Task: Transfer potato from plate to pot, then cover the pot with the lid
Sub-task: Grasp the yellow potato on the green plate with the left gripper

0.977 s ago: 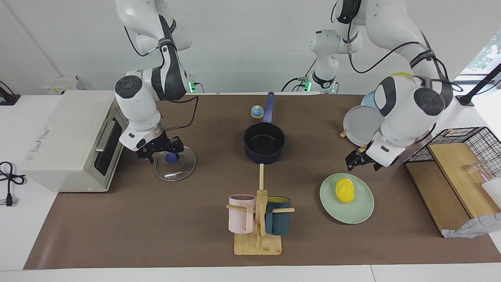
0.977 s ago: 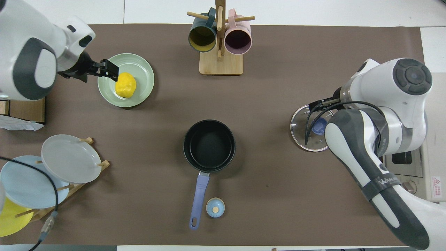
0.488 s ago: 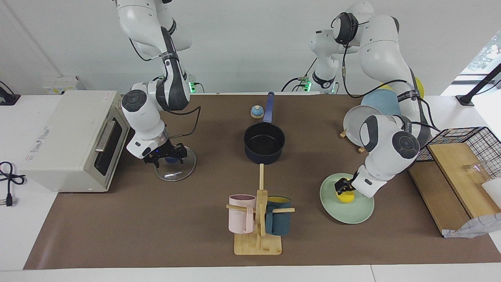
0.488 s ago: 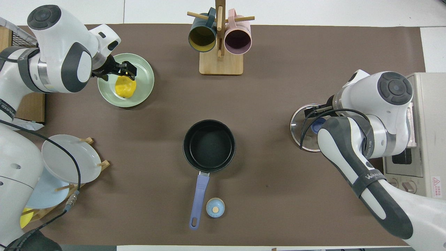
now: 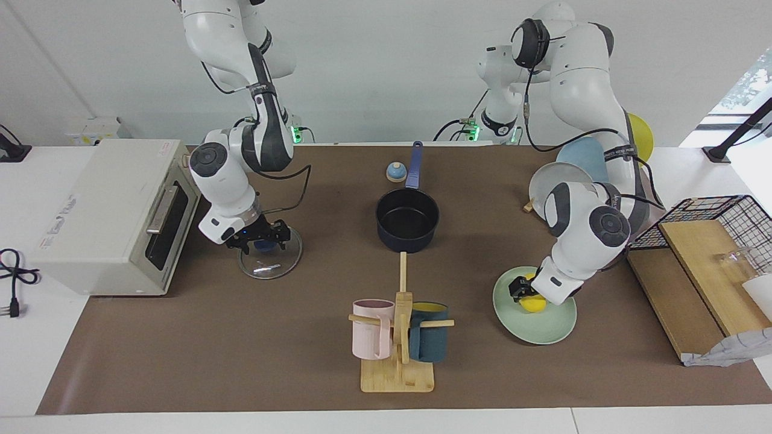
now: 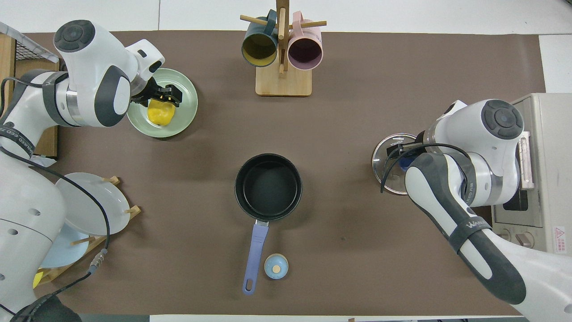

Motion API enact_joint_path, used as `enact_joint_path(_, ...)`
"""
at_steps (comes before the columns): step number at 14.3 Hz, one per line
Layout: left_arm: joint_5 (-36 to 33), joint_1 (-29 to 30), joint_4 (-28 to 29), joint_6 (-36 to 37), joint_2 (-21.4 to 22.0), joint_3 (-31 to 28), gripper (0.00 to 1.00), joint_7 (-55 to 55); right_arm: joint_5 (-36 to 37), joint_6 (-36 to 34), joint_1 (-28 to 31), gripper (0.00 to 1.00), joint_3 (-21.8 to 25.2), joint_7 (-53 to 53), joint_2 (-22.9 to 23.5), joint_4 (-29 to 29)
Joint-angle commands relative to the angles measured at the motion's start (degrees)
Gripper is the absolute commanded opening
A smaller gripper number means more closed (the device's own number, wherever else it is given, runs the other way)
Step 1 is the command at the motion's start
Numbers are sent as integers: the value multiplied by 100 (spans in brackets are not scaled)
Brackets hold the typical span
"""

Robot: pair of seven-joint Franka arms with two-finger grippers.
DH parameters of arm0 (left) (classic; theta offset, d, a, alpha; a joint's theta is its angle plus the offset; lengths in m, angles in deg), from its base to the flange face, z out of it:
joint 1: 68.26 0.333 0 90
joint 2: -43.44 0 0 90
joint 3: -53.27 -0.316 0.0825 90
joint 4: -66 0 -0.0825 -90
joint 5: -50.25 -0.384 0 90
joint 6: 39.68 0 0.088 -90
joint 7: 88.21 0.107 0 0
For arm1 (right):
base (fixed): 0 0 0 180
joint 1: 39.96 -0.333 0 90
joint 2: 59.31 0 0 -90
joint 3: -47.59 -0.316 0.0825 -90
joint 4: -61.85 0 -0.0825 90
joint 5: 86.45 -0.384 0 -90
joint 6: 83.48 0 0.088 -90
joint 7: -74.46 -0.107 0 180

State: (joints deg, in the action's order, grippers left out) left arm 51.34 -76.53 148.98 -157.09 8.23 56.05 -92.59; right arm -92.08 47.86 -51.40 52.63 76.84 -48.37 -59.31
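My gripper will lower the lid, and it will sit flush above the potato, because the glass lid's round rim [image 6: 379,166] matches the navy pot's opening [image 6: 268,187].
The yellow potato [image 5: 534,304] lies on the mint-green plate [image 5: 543,328] toward the left arm's end of the table. My left gripper [image 5: 522,289] is down on the potato [image 6: 160,115], at its side nearer the robots, and partly covers it. The navy pot [image 5: 407,220] stands empty at mid-table, its blue handle pointing toward the robots. The glass lid [image 5: 268,265] lies flat in front of the toaster oven. My right gripper [image 5: 260,240] is open, low over the lid, with its fingers on either side of the blue knob [image 5: 263,245].
A mug rack [image 5: 398,337] with a pink and a teal mug stands farther from the robots than the pot. A toaster oven [image 5: 102,211] sits at the right arm's end. A small blue-topped knob [image 5: 395,172] lies beside the pot handle. A plate rack [image 5: 564,181] and a wire basket [image 5: 711,223] are at the left arm's end.
My left gripper has come down from above the plate's near edge onto the potato. My right gripper has sunk a little lower around the lid's knob.
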Motion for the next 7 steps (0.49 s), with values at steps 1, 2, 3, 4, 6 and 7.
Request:
enact_joint_path(1,-57,-17,18,50,155,-50,0,25,-105,32,9,100,-30,-36,-206,-268)
enact_joint_path(2,-13,-43,-209,260,172,-58,0,25,-105,41,27,100,-30,-9,-215,-295)
enact_joint_path(3,22,-43,-368,671,268,-50,0,-18,-105,49,36,98,-30,52,-215,-312)
enact_joint_path(4,162,-35,-457,1040,460,-50,0,-28,-105,49,45,87,-30,139,-215,-312)
enact_joint_path(6,592,-43,-537,1491,977,-59,0,-263,-105,32,45,71,-30,219,-232,-339)
enact_joint_path(7,733,-69,-528,1553,1285,-32,0,-700,-105,32,45,60,-30,254,-241,-347)
